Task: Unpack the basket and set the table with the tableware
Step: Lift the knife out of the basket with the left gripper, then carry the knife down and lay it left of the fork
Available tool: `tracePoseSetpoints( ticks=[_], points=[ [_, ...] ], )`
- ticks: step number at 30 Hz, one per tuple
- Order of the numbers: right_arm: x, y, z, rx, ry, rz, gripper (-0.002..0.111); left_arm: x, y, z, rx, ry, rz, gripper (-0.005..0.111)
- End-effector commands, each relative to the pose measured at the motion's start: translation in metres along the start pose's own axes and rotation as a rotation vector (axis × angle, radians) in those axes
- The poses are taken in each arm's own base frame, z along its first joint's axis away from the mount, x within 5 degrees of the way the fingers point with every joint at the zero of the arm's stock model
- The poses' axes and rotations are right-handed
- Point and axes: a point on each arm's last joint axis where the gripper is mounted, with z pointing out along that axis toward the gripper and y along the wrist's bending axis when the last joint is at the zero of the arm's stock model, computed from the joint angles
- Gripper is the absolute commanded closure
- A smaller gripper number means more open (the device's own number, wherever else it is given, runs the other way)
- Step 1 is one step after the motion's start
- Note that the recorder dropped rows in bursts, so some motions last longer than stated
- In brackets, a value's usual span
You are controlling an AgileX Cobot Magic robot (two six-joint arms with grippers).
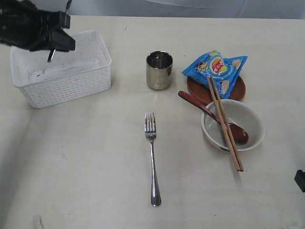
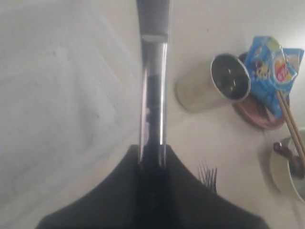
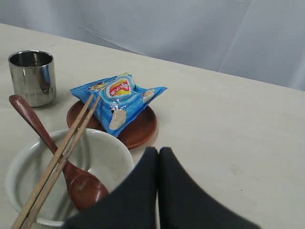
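I have the knife's handle (image 2: 153, 95) in my left gripper's fingers and the space (image 1: 139, 155) beside the fork is open, so I should keep going there and let go of the knife alongside the fork.
My left gripper (image 1: 56, 44) hangs over the white lattice basket (image 1: 71, 83) at the table's (image 1: 86, 157) far left, shut on a steel knife (image 2: 152, 95) whose end (image 1: 49, 57) pokes down from the jaws. A steel cup (image 1: 158, 70) stands mid-table with a fork (image 1: 152, 152) lying in front of it. To the right, a white bowl (image 1: 248, 121) carries a red-brown spoon (image 1: 200, 106) and chopsticks (image 1: 224, 121). Behind it is a brown plate (image 1: 198, 90). My right gripper (image 3: 158, 151) is shut and empty, just beside the bowl (image 3: 100, 152).
A blue snack bag (image 1: 217, 69) lies on the plate, under the far ends of the chopsticks. The basket's inside looks bare. Only a dark corner of the right arm (image 1: 300, 180) shows at the exterior view's right edge.
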Motion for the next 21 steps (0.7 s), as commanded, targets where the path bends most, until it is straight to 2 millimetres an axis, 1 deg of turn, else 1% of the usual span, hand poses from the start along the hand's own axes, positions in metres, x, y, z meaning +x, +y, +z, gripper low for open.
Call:
tracePoseSetpoints(
  ticks=[1, 3, 6, 9, 15, 19, 21],
  points=[
    [0.0, 0.0, 0.0, -0.006, -0.006, 0.004, 0.109, 0.045, -0.004, -0.002, 0.047, 0.065, -0.097, 0.107],
    [0.0, 0.0, 0.0, -0.006, -0.006, 0.004, 0.109, 0.07, -0.009, 0.004, 0.074, 0.125, -0.113, 0.107],
    [0.0, 0.0, 0.0, -0.006, -0.006, 0.004, 0.109, 0.106, -0.021, 0.015, 0.127, 0.221, -0.127, 0.107],
    [0.0, 0.0, 0.0, -0.006, -0.006, 0.004, 0.109, 0.137, -0.033, 0.024, 0.174, 0.263, -0.158, 0.107],
    [0.0, 0.0, 0.0, -0.006, -0.006, 0.004, 0.109, 0.171, -0.051, 0.035, 0.172, 0.233, -0.228, 0.107],
    [0.0, 0.0, 0.0, -0.006, -0.006, 0.004, 0.109, 0.184, -0.062, 0.04, 0.089, 0.231, -0.188, 0.107],
    [0.0, 0.0, 0.0, -0.006, -0.006, 0.004, 0.109, 0.187, -0.064, 0.043, 0.005, 0.21, -0.197, 0.107]
  ],
)
